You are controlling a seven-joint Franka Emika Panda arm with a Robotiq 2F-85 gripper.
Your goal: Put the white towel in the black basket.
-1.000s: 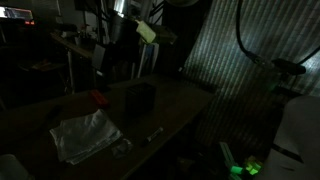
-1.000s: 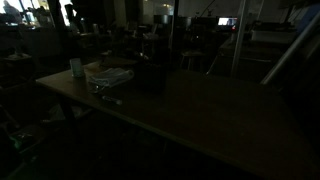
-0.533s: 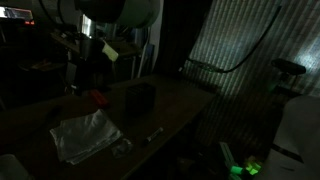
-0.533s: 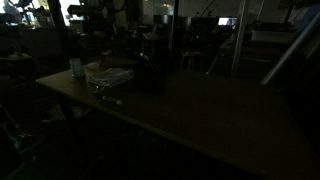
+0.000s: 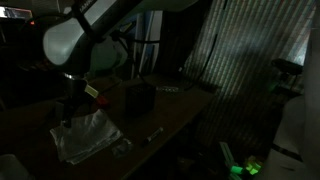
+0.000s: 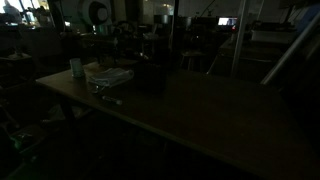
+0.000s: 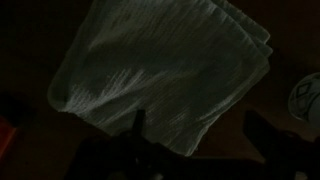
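Observation:
The white towel (image 5: 87,137) is spread out wider than the black basket (image 5: 140,99), so the towel will crumple and hang over the basket's rim when the robot lowers it.
The white towel (image 5: 88,135) lies flat and folded on the dark table; it also shows in an exterior view (image 6: 108,74) and fills the wrist view (image 7: 160,75). The black basket (image 5: 137,97) stands on the table behind the towel, and also shows in an exterior view (image 6: 152,74). My gripper (image 5: 68,118) hangs just above the towel's far left edge. In the wrist view its two fingers (image 7: 200,140) are spread apart over the towel's near corner, with nothing between them.
The room is very dark. A red object (image 5: 100,100) lies left of the basket. A small pale object (image 5: 154,133) and a clear item (image 5: 121,148) lie near the table's front edge. A teal cup (image 6: 76,68) stands by the towel.
The arm has swung down and to the left, from high above the basket to just above the towel.

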